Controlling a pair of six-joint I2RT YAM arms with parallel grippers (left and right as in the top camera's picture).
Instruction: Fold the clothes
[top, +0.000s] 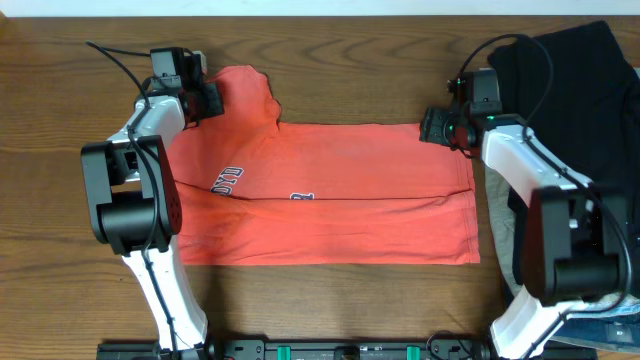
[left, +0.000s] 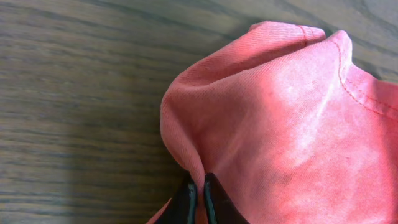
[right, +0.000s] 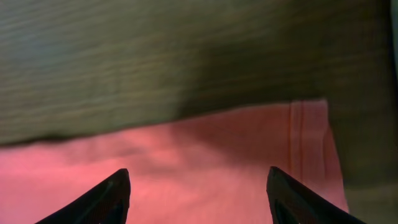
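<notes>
My left gripper is pinching one far corner of the T-shirt (top: 212, 124), and the opposite far corner is lying loose. Next, my right gripper pinches that corner (right: 311, 115) before folding.
The orange-red T-shirt (top: 330, 195) lies flat on the wooden table, folded lengthwise, with part of its white-and-navy lettering (top: 228, 181) showing at the fold. My left gripper (top: 207, 97) is at the shirt's far left corner and is shut on a pinched fold of its fabric (left: 200, 186); the cloth (left: 280, 118) bunches up around it. My right gripper (top: 437, 126) is open over the shirt's far right corner, its fingers (right: 198, 177) spread above the hemmed edge (right: 305, 143), holding nothing.
A black garment (top: 580, 70) lies at the far right of the table behind my right arm. Grey and blue cloth (top: 610, 320) sits at the right front edge. Bare wood (top: 330, 60) runs along the far side.
</notes>
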